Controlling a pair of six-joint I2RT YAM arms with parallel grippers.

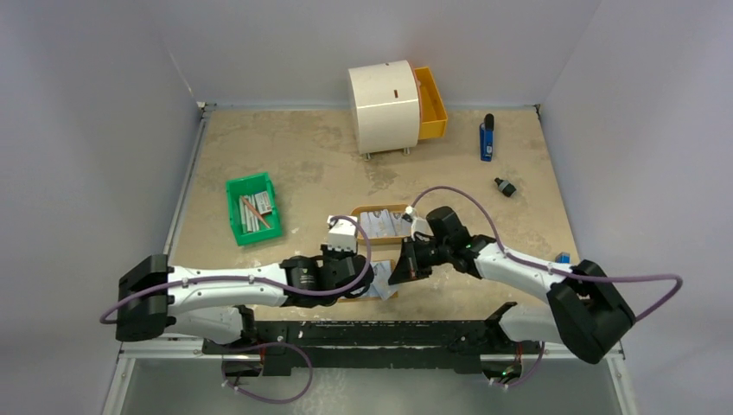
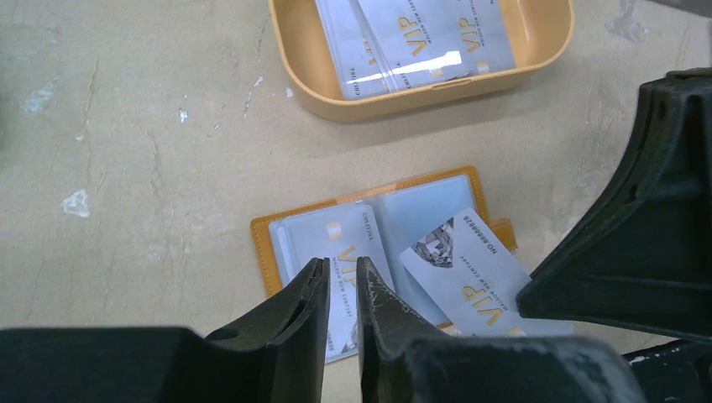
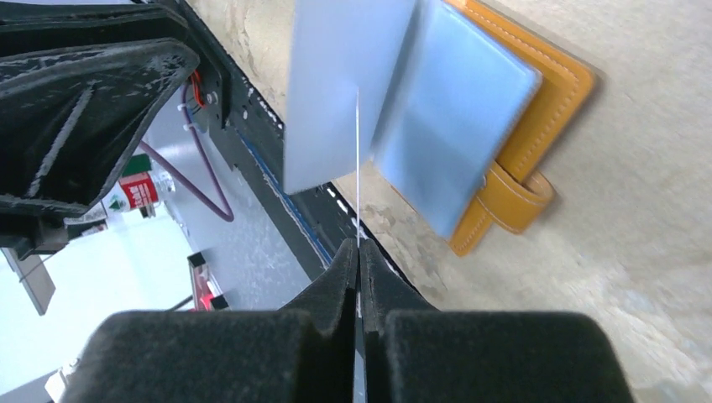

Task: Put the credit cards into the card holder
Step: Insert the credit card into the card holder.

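My right gripper's credit card [image 2: 453, 262] slants to the sleeve's opening, so I should turn the card square while my left gripper steadies the card holder's edge [image 2: 266, 256].
The tan card holder [image 2: 269, 252] lies open on the table near the front edge; it also shows in the right wrist view [image 3: 520, 134]. One pale VIP card [image 2: 353, 243] sits in its left sleeve. My right gripper [image 3: 358, 248] is shut on a second credit card [image 2: 470, 269], whose far end hovers in the air above the holder. My left gripper [image 2: 342, 267] hovers over the left sleeve, jaws almost together and holding nothing. More cards [image 2: 420, 34] lie in the yellow tray [image 2: 311, 67]. In the top view both grippers [image 1: 367, 281] [image 1: 403, 270] meet over the holder.
A green bin [image 1: 253, 207] of grey bars stands at the left. A white round cabinet [image 1: 385, 105] with a yellow drawer [image 1: 432, 104] stands at the back. A blue object [image 1: 487, 138] and a small black one [image 1: 505, 186] lie at the right. The table's front edge runs close in front of the holder.
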